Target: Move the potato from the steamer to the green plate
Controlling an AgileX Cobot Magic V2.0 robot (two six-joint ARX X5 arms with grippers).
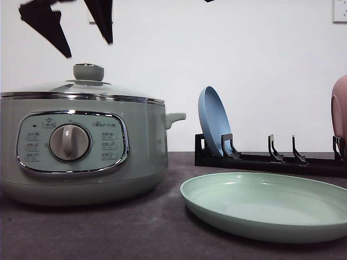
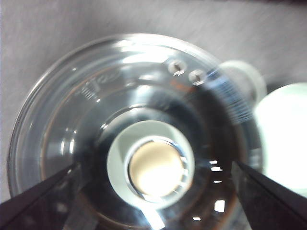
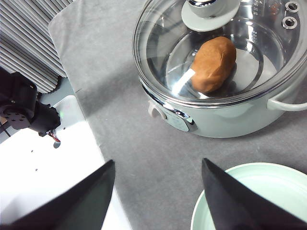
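The lid's smooth metal rim [image 1: 81, 97] sits on top of the steamer, so the glass lid [image 1: 51, 87] will come off in one piece when I lift its knob.
The steamer [image 1: 81, 146] stands on the left of the grey table with its glass lid [image 3: 216, 48] on. Under the glass lies the orange-brown potato [image 3: 213, 64]. My left gripper [image 1: 88, 47] hangs open a little above the lid's green knob [image 1: 88, 71]. Seen from the left wrist, the left gripper [image 2: 156, 165] has one finger on each side of the knob [image 2: 156, 165], clear of it. The green plate [image 1: 303, 222] lies empty to the right of the pot. My right gripper [image 3: 159, 162] is open and high over the table, between the pot and the green plate [image 3: 259, 191].
A black dish rack [image 1: 260, 160] stands behind the plate, with a blue plate [image 1: 214, 122] upright in it and a pink plate [image 1: 340, 114] at the right edge. The pot's side handle [image 1: 174, 117] points toward the rack. The table mat ends by a white surface [image 3: 43, 177].
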